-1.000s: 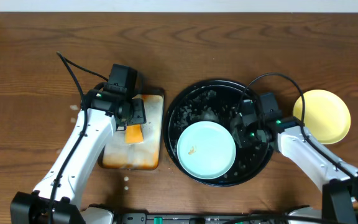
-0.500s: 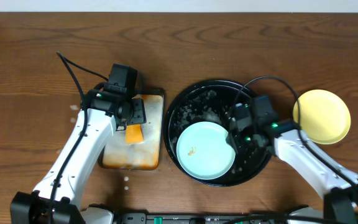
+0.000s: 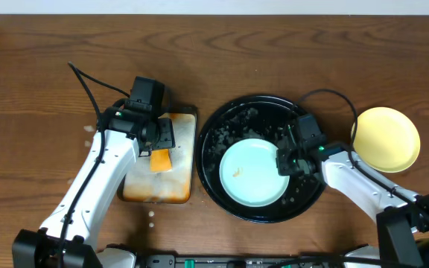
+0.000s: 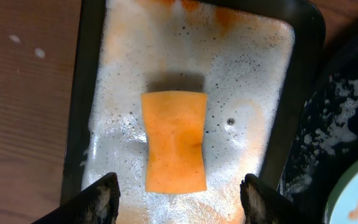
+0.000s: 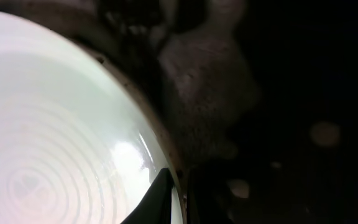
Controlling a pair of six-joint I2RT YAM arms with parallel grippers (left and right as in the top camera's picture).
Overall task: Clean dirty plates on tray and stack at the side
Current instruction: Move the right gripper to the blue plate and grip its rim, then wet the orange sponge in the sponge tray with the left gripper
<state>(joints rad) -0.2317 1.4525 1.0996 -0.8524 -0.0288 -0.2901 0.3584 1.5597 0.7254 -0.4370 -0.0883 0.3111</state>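
Note:
The orange sponge's waist (image 4: 201, 145) is pinched in, so I expect the sponge (image 4: 174, 142) to squeeze narrow there and spread out beyond my left gripper when I lift it.
A pale mint-blue plate (image 3: 248, 173) with an orange speck lies in the round black tray (image 3: 233, 123). My right gripper (image 3: 283, 160) is at the plate's right rim. In the right wrist view its fingers (image 5: 176, 199) are closed over the rim of the plate (image 5: 48, 124), with the foamy tray (image 5: 291, 93) beside it. A pale yellow plate (image 3: 386, 138) sits on the table right of the tray. A second mint-blue plate is not in view. My left gripper (image 4: 180, 202) is open and empty above the orange sponge (image 4: 174, 141).
The rectangular foamy pan (image 3: 144, 190) holding the sponge (image 3: 161, 159) stands just left of the tray; it also shows in the left wrist view (image 4: 247, 74). Water drops lie on the wood left of the pan. Cables loop behind both arms.
My right gripper moved onto the mint plate's right rim and closed on it. The plate shifted right and toward the back inside the tray. The left arm has not moved.

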